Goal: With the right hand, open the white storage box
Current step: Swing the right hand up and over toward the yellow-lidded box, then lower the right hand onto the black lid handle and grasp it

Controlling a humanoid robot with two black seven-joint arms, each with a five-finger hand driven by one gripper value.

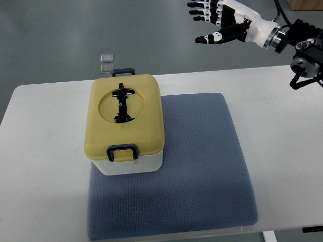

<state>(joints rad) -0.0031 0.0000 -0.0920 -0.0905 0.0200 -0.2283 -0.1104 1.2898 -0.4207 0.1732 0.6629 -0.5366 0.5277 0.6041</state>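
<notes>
The yellow lid (103, 130) will come off in one piece when I lift the black handle, because dark latches (122, 152) stick out at the near and far sides.
A white storage box (132, 165) with a yellow lid (125, 117) stands on the left part of a blue-grey mat (202, 166). The lid is down, with a black folding handle (122, 103) lying in its round recess and dark latches at the near side (122, 151) and far side (122, 72). My right hand (214, 22) hovers high at the top right, well beyond the table's far edge and apart from the box. Its fingers are spread and hold nothing. The left arm does not show.
The white table (40, 166) carries the mat. Two small clear squares (106, 61) lie on the grey floor beyond the table's far edge. A brown cardboard corner (305, 4) shows at the top right.
</notes>
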